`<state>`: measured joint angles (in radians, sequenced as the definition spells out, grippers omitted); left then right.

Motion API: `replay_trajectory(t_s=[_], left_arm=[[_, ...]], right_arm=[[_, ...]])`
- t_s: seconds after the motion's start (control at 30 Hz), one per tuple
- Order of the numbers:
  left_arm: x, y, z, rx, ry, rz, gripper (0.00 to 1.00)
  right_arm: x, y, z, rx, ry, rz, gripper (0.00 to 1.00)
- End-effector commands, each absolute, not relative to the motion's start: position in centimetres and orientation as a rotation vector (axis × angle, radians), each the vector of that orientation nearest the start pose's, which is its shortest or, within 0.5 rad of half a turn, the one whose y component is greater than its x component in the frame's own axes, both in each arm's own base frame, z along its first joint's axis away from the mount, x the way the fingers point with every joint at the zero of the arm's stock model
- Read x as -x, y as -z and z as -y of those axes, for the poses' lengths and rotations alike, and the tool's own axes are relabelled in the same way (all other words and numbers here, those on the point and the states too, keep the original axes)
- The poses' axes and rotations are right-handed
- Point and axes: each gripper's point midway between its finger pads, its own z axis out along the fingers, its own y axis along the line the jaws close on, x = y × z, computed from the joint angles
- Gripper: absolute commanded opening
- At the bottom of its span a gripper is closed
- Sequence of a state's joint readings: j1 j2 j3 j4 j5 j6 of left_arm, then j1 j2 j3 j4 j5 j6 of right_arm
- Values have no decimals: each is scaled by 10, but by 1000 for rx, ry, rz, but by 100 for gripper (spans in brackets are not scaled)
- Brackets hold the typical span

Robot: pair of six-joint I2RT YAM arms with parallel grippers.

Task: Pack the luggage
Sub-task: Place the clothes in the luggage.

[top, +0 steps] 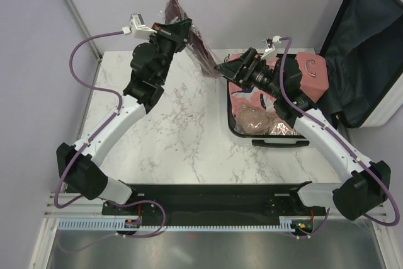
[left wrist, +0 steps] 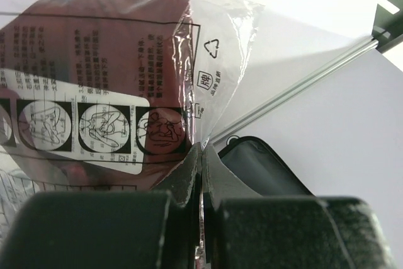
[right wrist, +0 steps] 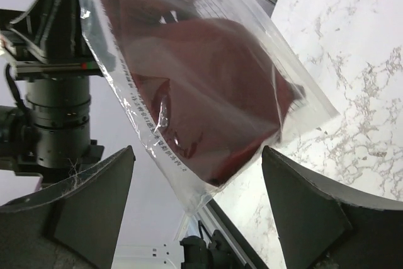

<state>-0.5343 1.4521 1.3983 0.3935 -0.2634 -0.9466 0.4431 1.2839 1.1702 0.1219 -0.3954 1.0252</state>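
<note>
The bag (top: 199,47) is hanging at a slant from the robot's left gripper alone, so next the right gripper pinches the bag's lower corner (right wrist: 199,198) before both grippers spread the bag over the luggage.
A clear plastic bag (top: 200,47) holding a dark red garment hangs in the air above the table's far edge. My left gripper (top: 184,28) is shut on the bag's edge, and the left wrist view shows the film pinched between the fingertips (left wrist: 192,165), with the bag (left wrist: 94,92) above them. My right gripper (top: 221,67) stands open at the bag's lower corner. In the right wrist view the bag (right wrist: 201,86) hangs just ahead of the gap between my open right gripper (right wrist: 198,184) fingers, touching neither. The luggage (top: 272,143) lies open at the right, its dark-lined lid (top: 365,48) propped up.
Pink and brownish packed garments (top: 255,119) fill the luggage base. The marble table (top: 170,137) spreads left of it. A metal frame post (top: 72,7) runs along the back left. The lid's edge (left wrist: 264,168) shows behind the left fingers.
</note>
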Motion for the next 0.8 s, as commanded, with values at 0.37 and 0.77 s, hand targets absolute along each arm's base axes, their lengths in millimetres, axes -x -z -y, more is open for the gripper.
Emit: replay_trajectory(t_s=[0.37,0.77], left_arm=[[-412,-518,254,469,1104,-1187,2],[-407,-511,287,426,1156,-1240,2]], right_arm=[[-340,-379,-257,-46,-1226,-1714,90],[-356,-361,-252,56,-1040,-1767,84]])
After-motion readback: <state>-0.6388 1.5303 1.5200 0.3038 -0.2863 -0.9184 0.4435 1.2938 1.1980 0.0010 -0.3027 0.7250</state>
